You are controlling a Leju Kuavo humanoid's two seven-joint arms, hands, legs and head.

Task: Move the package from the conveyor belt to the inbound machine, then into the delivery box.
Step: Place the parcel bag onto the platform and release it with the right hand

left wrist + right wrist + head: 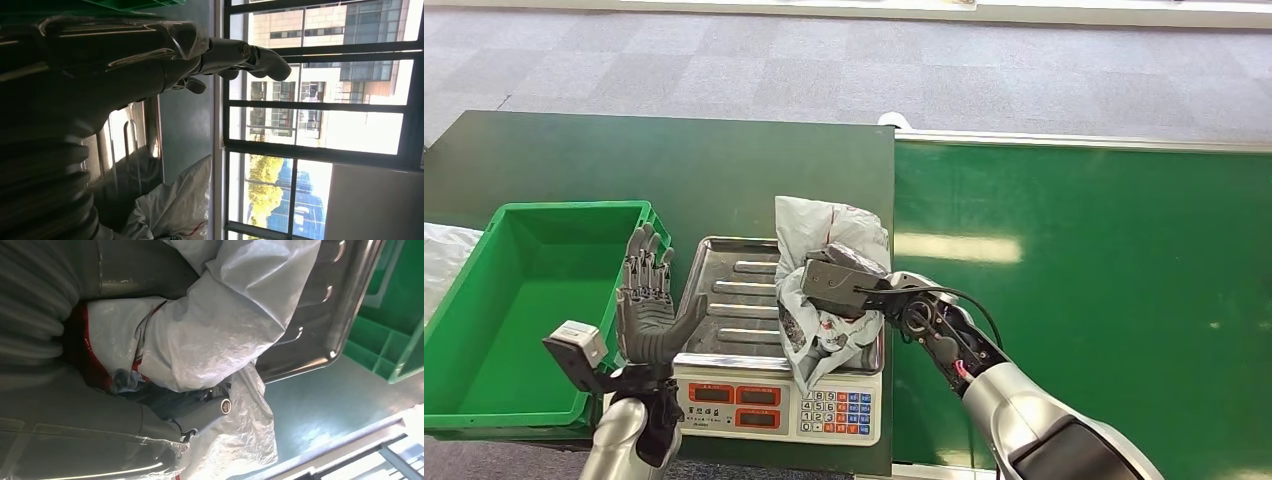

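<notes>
My left gripper will have the package (808,226) bunched up in it and trailing out long when I carry it, because slack plastic creases (822,352) around my right gripper.
The package (824,235) is a crumpled white plastic bag with red print. My right hand (849,280) grips it over the right side of the steel tray (734,290) of the weighing scale (774,400); its lower end touches the tray. In the right wrist view the bag (220,330) bulges out of my right hand (75,430), whose fingers wrap around it, with the tray (325,305) just beyond. My left hand (646,300) stands upright with its fingers apart, holding nothing, between the tray and the green delivery box (524,300). In the left wrist view my left hand (150,60) is spread near the bag (175,205).
The green conveyor belt (1074,300) runs along the right of the dark green table (624,160). The scale's keypad (839,410) faces me at the table's front edge. A white bag (444,255) lies left of the box. Grey carpet floor lies beyond.
</notes>
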